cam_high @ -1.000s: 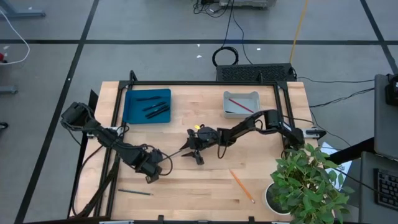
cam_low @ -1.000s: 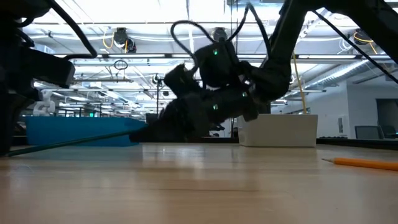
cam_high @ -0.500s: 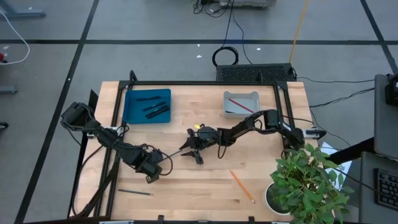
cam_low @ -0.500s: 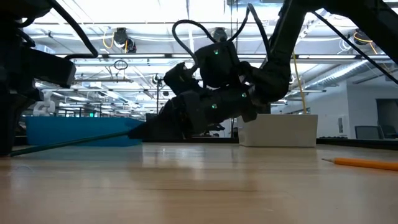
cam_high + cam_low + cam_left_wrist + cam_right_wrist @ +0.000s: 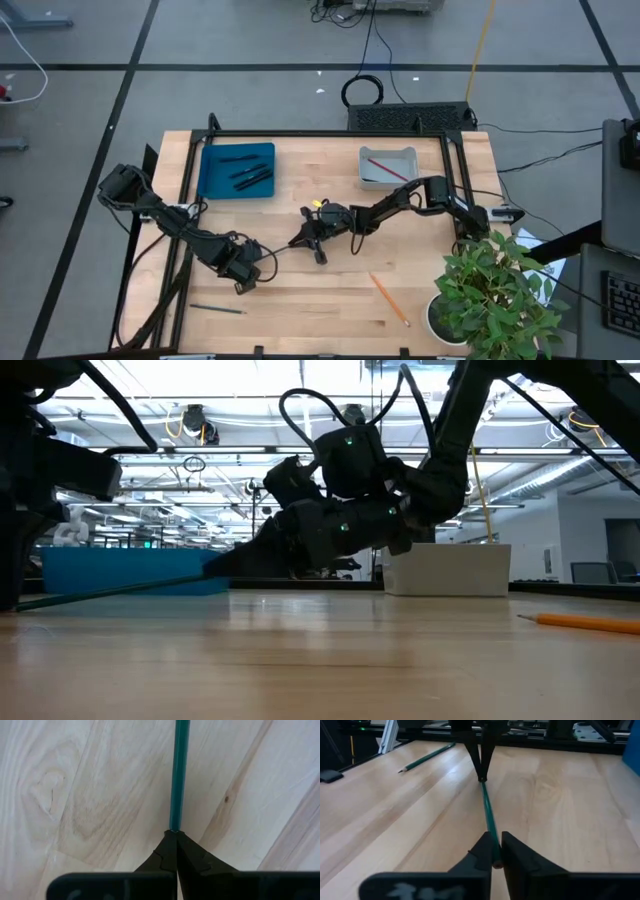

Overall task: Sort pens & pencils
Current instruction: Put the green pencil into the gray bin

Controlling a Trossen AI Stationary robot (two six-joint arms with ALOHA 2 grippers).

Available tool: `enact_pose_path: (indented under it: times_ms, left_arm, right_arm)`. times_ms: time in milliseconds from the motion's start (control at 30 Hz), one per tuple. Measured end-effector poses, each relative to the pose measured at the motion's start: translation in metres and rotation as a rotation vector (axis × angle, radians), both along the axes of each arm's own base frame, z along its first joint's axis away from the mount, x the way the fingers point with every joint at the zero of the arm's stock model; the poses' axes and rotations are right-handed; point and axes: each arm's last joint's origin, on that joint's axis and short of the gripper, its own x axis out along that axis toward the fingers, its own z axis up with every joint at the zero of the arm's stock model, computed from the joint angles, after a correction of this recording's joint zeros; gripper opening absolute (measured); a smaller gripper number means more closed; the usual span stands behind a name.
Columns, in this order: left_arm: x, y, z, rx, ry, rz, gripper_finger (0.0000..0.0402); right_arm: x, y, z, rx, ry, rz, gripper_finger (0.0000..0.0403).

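I should grab the opposite end (image 5: 497, 864) of the pencil with my right gripper and carry the pencil to the white tray, because my left gripper is holding the green pencil's end (image 5: 28, 605) away from that tray.
A slim green pencil (image 5: 486, 810) stretches between my two grippers at mid-table. My left gripper (image 5: 172, 834) is shut on one end, and my right gripper (image 5: 496, 856) is shut on the other end. In the high view the left gripper (image 5: 263, 254) is left of the right gripper (image 5: 298, 241). Several dark pens lie in the blue tray (image 5: 237, 170) at the far left. A red pencil lies in the white tray (image 5: 388, 167). An orange pencil (image 5: 388, 298) and a second dark green pencil (image 5: 218, 309) lie flat on the table near the front. My left gripper pinches the green pencil's end (image 5: 173, 826) between its fingertips, only at their free ends. The fingers run along the pencil, which reaches straight out from them low over the wood. My right gripper pinches the pencil's opposite end (image 5: 495, 855) between its two fingers (image 5: 483, 851). It comes nearly level from the table's right, in line with the pencil.
A potted plant (image 5: 495, 300) overhangs the near right corner. The table's black frame (image 5: 330, 133) runs along the far edge. Bare wood lies between the trays and along the front.
My right gripper has closed on the green pencil and risen slightly. The pencil and my left gripper have kept their place.
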Motion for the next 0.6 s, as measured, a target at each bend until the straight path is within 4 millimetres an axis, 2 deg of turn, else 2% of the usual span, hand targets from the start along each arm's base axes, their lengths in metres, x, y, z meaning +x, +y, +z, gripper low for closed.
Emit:
enact_pose_path:
  times_ms: [267, 333, 400, 600]
  left_arm:
    - [0.0000, 0.0000, 0.0000, 0.001, -0.001, 0.001, 0.0000]
    - [0.0001, 0.0000, 0.0000, 0.000, -0.001, 0.002, 0.0000]
    - [0.0003, -0.0001, 0.0000, -0.001, -0.003, 0.002, 0.0000]
    - [0.0005, -0.0002, 0.0001, 0.000, -0.007, 0.003, 0.0000]
  right_arm:
    - [-0.0001, -0.0001, -0.0005, -0.001, 0.006, -0.003, 0.0010]
    - [-0.0001, -0.0001, -0.0004, 0.006, 0.007, -0.006, 0.0020]
    - [0.0000, -0.0004, -0.0004, 0.027, 0.014, -0.019, 0.0045]
    - [-0.0005, -0.0008, -0.0018, 0.049, 0.038, -0.027, 0.0157]
